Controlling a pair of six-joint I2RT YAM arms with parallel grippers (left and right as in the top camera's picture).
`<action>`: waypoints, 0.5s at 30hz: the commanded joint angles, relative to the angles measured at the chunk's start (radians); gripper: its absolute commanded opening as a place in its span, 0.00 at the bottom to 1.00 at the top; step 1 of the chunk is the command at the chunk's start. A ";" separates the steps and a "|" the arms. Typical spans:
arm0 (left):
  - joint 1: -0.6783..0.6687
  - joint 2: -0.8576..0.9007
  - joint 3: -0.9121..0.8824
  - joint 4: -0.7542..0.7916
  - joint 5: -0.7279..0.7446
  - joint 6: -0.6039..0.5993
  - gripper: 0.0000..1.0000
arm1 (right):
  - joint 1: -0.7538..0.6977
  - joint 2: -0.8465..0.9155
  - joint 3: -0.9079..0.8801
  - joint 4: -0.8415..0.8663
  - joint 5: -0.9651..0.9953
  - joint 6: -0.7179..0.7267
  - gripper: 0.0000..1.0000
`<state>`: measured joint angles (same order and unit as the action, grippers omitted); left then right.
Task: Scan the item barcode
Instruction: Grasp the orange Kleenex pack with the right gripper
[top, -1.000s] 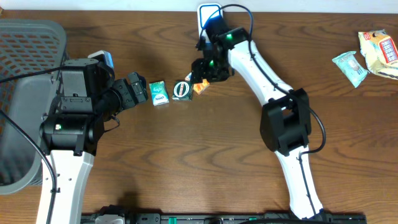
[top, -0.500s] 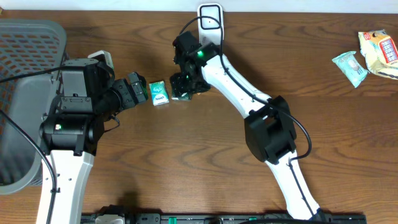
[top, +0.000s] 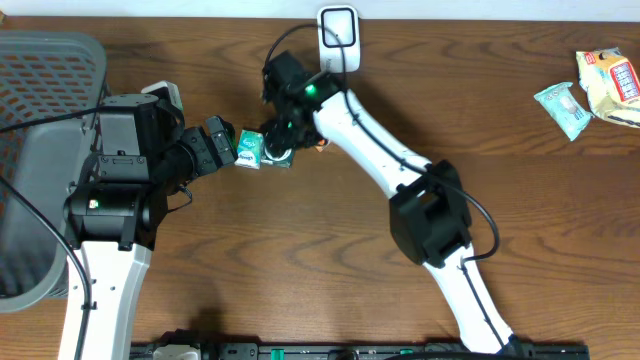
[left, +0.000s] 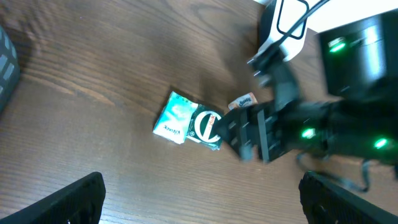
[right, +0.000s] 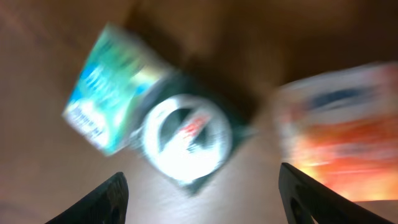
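The dark green box sits flush (top: 262, 156) against the teal packet. My right gripper should go across to the separate orange packet (right: 342, 137) and scan that one first.
Three small items lie in a row on the wooden table: a teal packet (top: 249, 150) (left: 176, 117) (right: 104, 99), a dark green box with a round white logo (left: 207, 126) (right: 186, 134), and an orange packet (left: 241, 101) (right: 339, 134). My right gripper (top: 278, 140) (right: 202, 199) hovers open just above the green box, covering it in the overhead view, with nothing between its fingers. My left gripper (top: 225, 143) (left: 202, 211) stands wide open and empty, just left of the teal packet. The white scanner (top: 340, 25) (left: 283, 25) stands at the table's far edge.
A grey basket (top: 50, 60) fills the far left. Two snack packets (top: 610, 85) (top: 563, 108) lie at the far right edge. The right arm (top: 380, 150) stretches diagonally across the table's middle.
My right arm has swung left from over the orange packet to over the green box, and its jaws have widened. The left arm has stayed still.
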<state>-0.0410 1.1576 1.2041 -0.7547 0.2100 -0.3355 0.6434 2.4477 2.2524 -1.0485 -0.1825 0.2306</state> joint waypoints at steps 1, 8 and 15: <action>0.003 -0.001 0.015 0.000 -0.006 0.017 0.98 | -0.071 -0.007 0.023 -0.003 0.072 -0.101 0.71; 0.003 -0.001 0.015 0.000 -0.006 0.017 0.98 | -0.095 -0.007 -0.051 0.024 0.072 -0.264 0.54; 0.003 -0.001 0.015 0.000 -0.006 0.017 0.98 | -0.044 -0.007 -0.075 0.061 0.281 -0.250 0.56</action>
<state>-0.0410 1.1576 1.2041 -0.7547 0.2100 -0.3355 0.5701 2.4474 2.1937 -1.0046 -0.0677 -0.0139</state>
